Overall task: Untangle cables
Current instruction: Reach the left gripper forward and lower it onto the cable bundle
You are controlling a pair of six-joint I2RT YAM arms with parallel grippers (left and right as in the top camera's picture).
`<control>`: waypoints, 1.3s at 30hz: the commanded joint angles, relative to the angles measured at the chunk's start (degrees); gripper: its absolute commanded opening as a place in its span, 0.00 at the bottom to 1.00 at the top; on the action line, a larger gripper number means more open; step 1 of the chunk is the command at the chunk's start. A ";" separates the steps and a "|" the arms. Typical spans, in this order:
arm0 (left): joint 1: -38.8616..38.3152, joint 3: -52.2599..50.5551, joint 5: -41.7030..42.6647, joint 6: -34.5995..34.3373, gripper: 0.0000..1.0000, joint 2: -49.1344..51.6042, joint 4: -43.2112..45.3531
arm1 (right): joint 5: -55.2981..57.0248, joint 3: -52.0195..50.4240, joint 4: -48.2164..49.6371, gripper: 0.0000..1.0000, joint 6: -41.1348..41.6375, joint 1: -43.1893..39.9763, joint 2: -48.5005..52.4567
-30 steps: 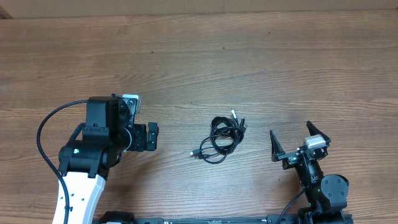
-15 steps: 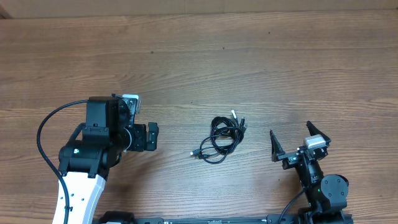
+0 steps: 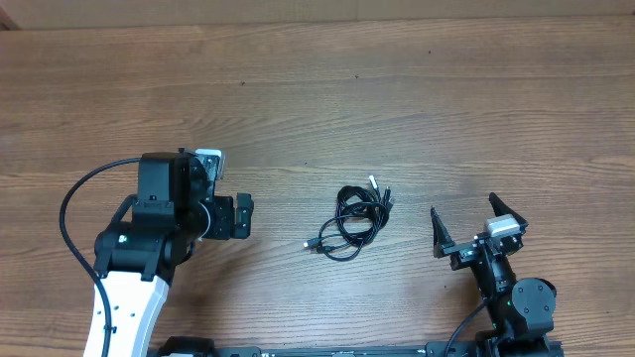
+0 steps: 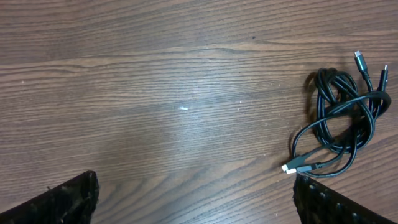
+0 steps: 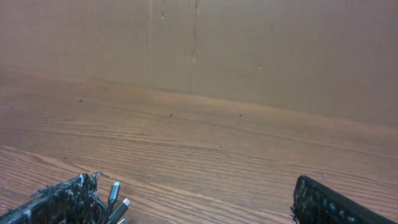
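I should go on moving my open left gripper in, since clear wood (image 3: 294, 203) lies between it and the black bundle's looped side (image 3: 342, 201). I should close the fingers once they are on both sides of those loops.
The cables (image 3: 349, 212) lie in one loose black bundle on the wooden table (image 3: 397, 89), between the two arms. In the left wrist view the cables (image 4: 336, 112) show at the right, with light plugs (image 4: 292, 168) at the near end and two more plugs (image 4: 362, 60) at the far end. My left gripper (image 3: 244, 217) is left of the bundle, open and empty, its right finger (image 4: 336, 202) just short of the near plugs. My right gripper (image 3: 471, 224) sits to the right of the bundle, open and empty. Two silver plugs (image 5: 115, 194) peek beside its left finger (image 5: 62, 202).
A brown cardboard wall (image 5: 249, 50) stands along the table's far edge. The left arm's thick black cable (image 3: 67, 203) loops out to the left of its white base. Bare wood surrounds the bundle.
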 commanded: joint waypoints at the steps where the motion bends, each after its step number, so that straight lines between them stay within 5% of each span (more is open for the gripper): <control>1: -0.87 1.62 0.87 1.31 0.99 1.97 1.22 | -0.44 0.39 0.17 1.00 -0.26 -0.07 -0.24; 30: -19.74 15.93 0.87 2.16 0.99 25.38 7.82 | -0.44 0.39 0.17 1.00 -0.26 -0.07 -0.24; 39: -22.56 16.09 0.90 -4.28 1.00 33.59 12.79 | -0.44 0.39 0.17 1.00 -0.26 -0.07 -0.24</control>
